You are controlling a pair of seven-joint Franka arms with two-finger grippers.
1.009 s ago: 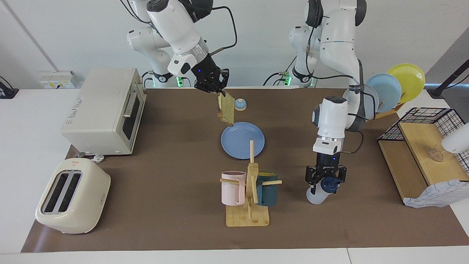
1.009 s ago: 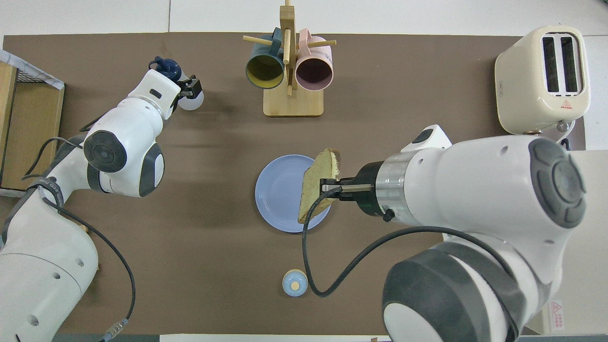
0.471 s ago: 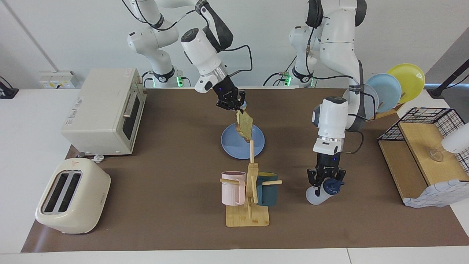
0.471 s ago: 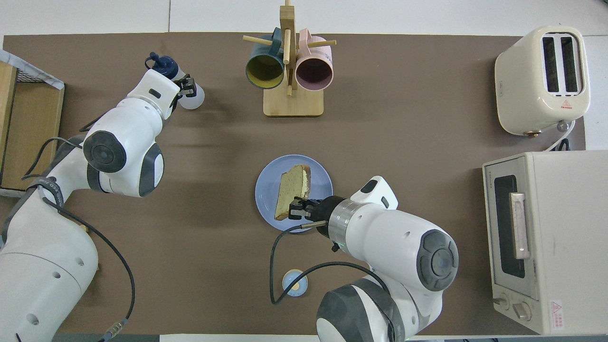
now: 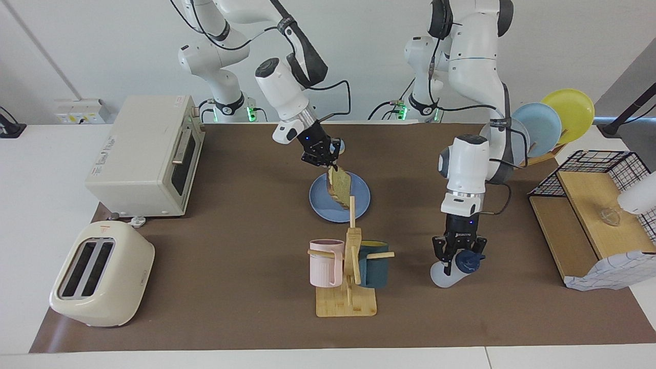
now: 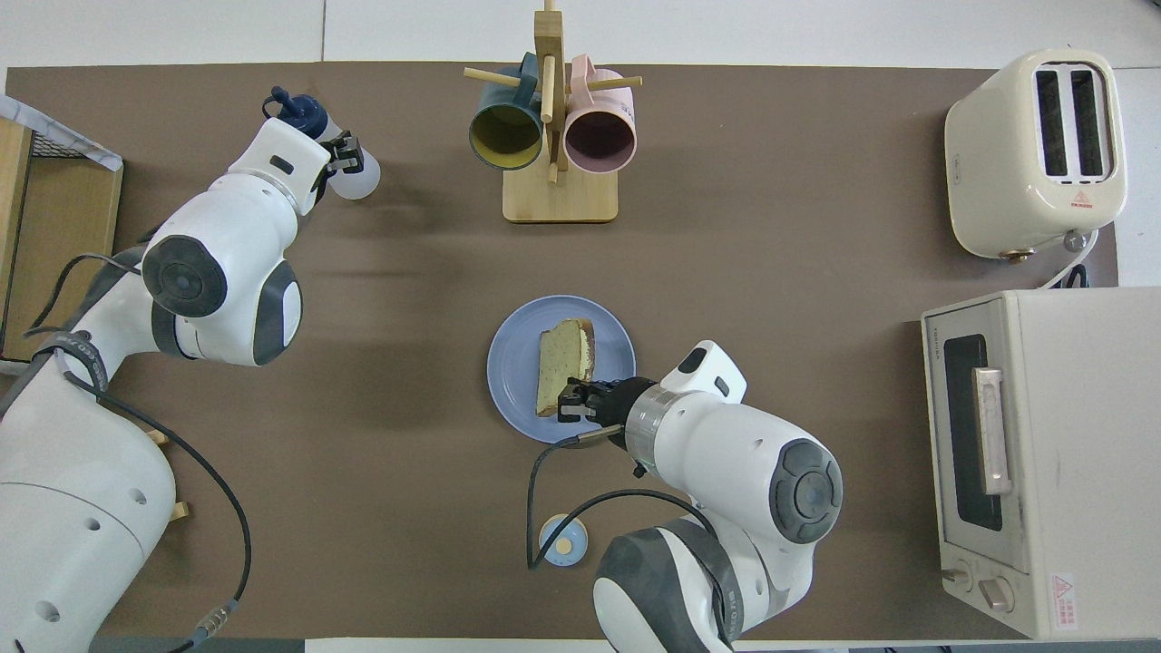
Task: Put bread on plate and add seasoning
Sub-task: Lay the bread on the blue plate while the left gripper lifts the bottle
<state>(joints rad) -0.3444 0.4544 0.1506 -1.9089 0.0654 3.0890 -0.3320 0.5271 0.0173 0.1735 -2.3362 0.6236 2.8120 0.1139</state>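
Note:
The blue plate (image 6: 615,350) has the bread slanted (image 6: 561,357) over it, so my right gripper should put the bread down flat and move away before my left gripper brings the seasoning.
The bread (image 5: 338,184) hangs slanted from my right gripper (image 5: 324,160), which is shut on its upper edge. Its lower edge is down on or just above the blue plate (image 5: 320,202) at the table's middle. From overhead the bread (image 6: 558,363) lies over the plate (image 6: 512,381), with the right gripper (image 6: 570,404) at the slice's edge nearer the robots. Toward the left arm's end, the seasoning (image 5: 447,272) leans on the mat, white with a navy cap. My left gripper (image 5: 457,258) is shut around its neck; overhead shows the left gripper (image 6: 340,156) and the seasoning (image 6: 356,178).
A wooden mug rack (image 5: 348,287) with a pink and a teal mug stands farther from the robots than the plate. Toaster (image 5: 102,274) and oven (image 5: 146,154) fill the right arm's end. A small bell (image 6: 562,540), upright plates (image 5: 553,123) and a wire shelf (image 5: 594,205) also stand here.
The right gripper carried the bread from high beside the plate down onto it. The left gripper closed on the seasoning's neck and shifted it slightly.

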